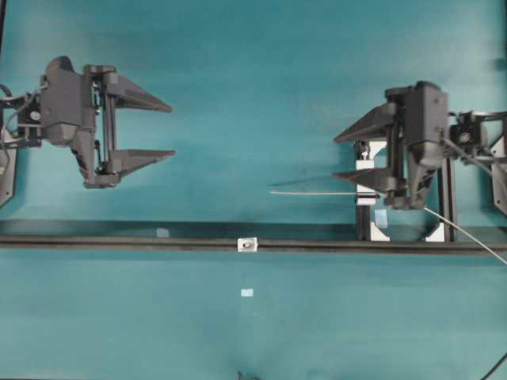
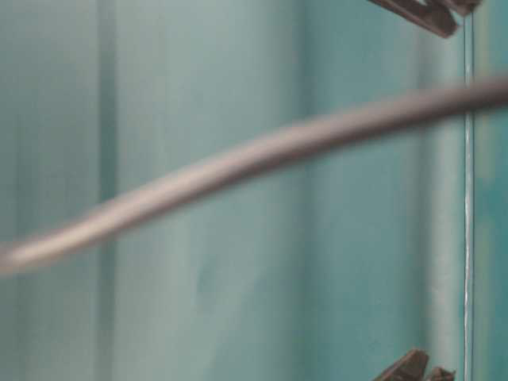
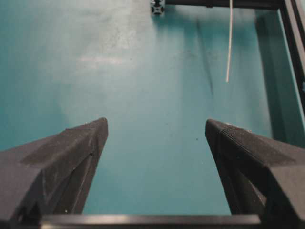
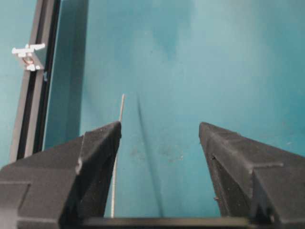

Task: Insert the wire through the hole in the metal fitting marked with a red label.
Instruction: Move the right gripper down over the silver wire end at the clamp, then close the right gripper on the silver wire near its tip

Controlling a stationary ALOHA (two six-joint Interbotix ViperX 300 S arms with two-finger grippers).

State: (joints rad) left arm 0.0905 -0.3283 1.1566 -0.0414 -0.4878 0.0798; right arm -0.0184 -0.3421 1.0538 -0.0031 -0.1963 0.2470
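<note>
I expect the wire point(image 1: 310, 193) to stay straight when I push it through the metal fitting, because its loose end sticks out straight with its shadow lying apart point(image 4: 147, 140).
The wire point(image 1: 317, 192) is a thin silvery strand held out level above the teal table, its free tip pointing left. It runs right under my right gripper point(image 1: 334, 158). In the right wrist view the wire point(image 4: 121, 109) passes along the inner edge of the left finger point(image 4: 100, 143). The right gripper point(image 4: 159, 125) is open and grips nothing. The metal fitting point(image 1: 248, 245), tiny and whitish with a dark hole, sits on the long black rail point(image 1: 119, 241). It also shows in the right wrist view point(image 4: 29, 55). My left gripper point(image 1: 172, 131) is open and empty, far left point(image 3: 156, 123). The left wrist view shows the wire point(image 3: 229, 43) ahead.
A white clamp point(image 1: 366, 170) in a black frame point(image 1: 447, 198) stands under my right arm. Pale-blue tape squares point(image 1: 247, 293) lie near the rail. A blurred grey strand point(image 2: 254, 155) crosses the table-level view close to the lens.
</note>
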